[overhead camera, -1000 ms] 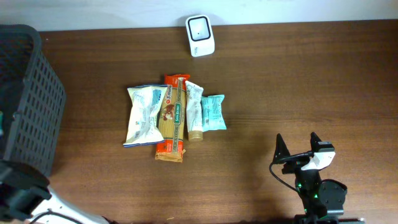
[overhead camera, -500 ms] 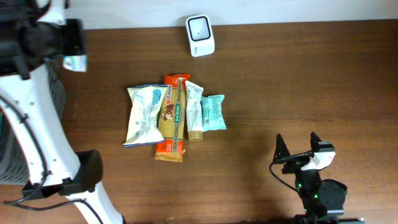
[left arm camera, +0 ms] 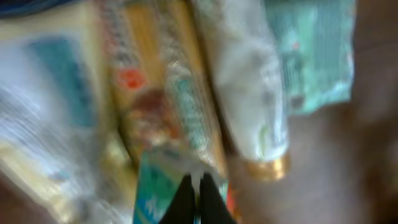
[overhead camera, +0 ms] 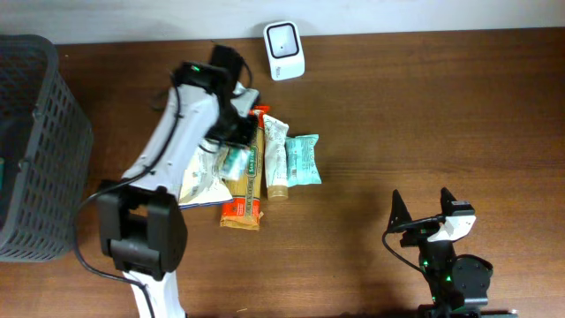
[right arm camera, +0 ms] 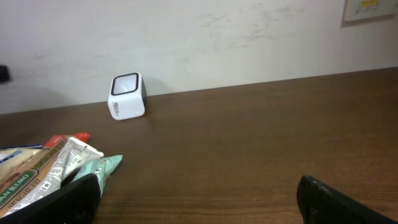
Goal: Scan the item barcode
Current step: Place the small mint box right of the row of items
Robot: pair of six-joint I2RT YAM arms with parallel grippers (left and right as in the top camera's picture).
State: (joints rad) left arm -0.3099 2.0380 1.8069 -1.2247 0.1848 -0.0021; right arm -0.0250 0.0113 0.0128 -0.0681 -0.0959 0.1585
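Note:
My left gripper should go next to the wood [overhead camera: 335,180] beyond the teal pouch and let go there, because that spot lies open and the teal packet [overhead camera: 236,163] hangs above the pasta pack.
The white barcode scanner [overhead camera: 284,39] stands at the table's back edge and shows small in the right wrist view [right arm camera: 127,96]. My left gripper [overhead camera: 231,147] hangs over the pile of items, shut on a small teal packet [overhead camera: 235,162]. In the blurred left wrist view its black fingers [left arm camera: 186,200] pinch that teal packet [left arm camera: 155,193] above the pasta pack [left arm camera: 155,93]. The pile holds a white and blue bag [overhead camera: 196,181], a pasta pack [overhead camera: 244,196], a white tube [overhead camera: 276,155] and a teal pouch [overhead camera: 305,159]. My right gripper [overhead camera: 425,212] rests open at the front right, holding nothing.
A dark mesh basket [overhead camera: 35,150] fills the left edge of the table. The left arm [overhead camera: 163,150] stretches from its base at the front left across to the pile. Bare brown wood lies between the pile and the right gripper [right arm camera: 199,199].
The left arm has swung from the basket side at the far left over to the pile, carrying the small teal packet. The right arm has not moved.

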